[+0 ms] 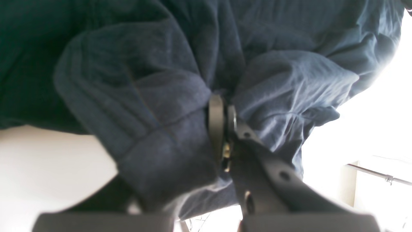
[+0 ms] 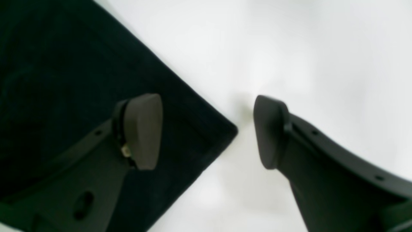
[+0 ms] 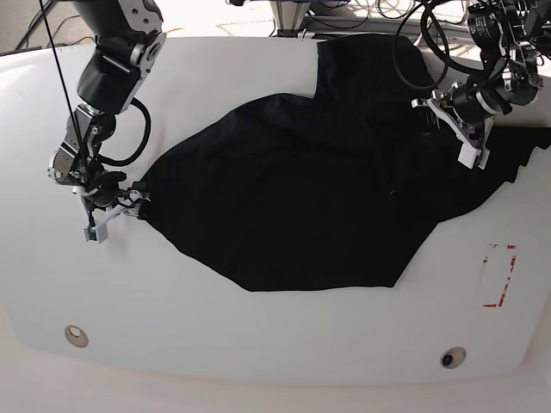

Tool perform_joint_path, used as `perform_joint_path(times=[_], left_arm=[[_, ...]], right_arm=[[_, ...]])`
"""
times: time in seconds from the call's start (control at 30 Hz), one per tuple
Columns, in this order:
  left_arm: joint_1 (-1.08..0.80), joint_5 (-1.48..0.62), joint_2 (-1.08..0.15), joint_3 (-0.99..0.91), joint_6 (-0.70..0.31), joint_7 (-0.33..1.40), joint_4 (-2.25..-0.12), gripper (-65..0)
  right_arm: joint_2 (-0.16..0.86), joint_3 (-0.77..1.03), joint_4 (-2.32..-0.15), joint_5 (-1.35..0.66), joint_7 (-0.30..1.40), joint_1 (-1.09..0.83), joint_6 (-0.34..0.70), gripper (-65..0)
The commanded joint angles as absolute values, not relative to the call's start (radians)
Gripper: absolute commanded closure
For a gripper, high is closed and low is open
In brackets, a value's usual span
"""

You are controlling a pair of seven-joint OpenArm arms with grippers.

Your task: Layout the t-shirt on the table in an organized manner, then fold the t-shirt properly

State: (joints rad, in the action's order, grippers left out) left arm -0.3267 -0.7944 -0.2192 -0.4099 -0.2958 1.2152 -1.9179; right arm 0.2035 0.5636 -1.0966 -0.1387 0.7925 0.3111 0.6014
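Note:
The t-shirt's pointed corner (image 2: 226, 133) is between my right gripper's open fingers, so I should keep moving in over the fabric (image 3: 168, 203) until the fingers can close on that corner.
The black t-shirt (image 3: 318, 198) lies spread but crumpled across the middle of the white table (image 3: 258, 344). My left gripper (image 1: 222, 111) is shut on a bunched fold of the t-shirt (image 1: 154, 96); in the base view it (image 3: 472, 146) holds the fabric at the shirt's right side, slightly raised. My right gripper (image 2: 207, 129) is open, low over the table (image 2: 289, 48), straddling a pointed corner of the t-shirt (image 2: 96, 80). One finger is over the fabric, the other over bare table. In the base view it (image 3: 116, 211) sits at the shirt's left tip.
A red rectangular tape mark (image 3: 499, 275) is on the table at the right. Two small round holes (image 3: 76, 335) (image 3: 448, 358) sit near the front edge. Cables and arm bases stand along the back edge.

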Motion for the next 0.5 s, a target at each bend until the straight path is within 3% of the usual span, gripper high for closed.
perform_joint_path(times=[0.0, 0.47], left_arm=[[-0.318, -0.811, -0.229, -0.414, -0.3, 1.204, -1.937, 0.0], [-0.315, -0.809, -0.242, -0.414, -0.298, 1.204, -1.937, 0.0]], right_arm=[[0.216, 0.562, -1.087, -0.14, 0.777, 0.329, 0.604, -43.1], [0.17, 0.556, -1.13, -0.142, 0.802, 0.272, 0.607, -42.3]])
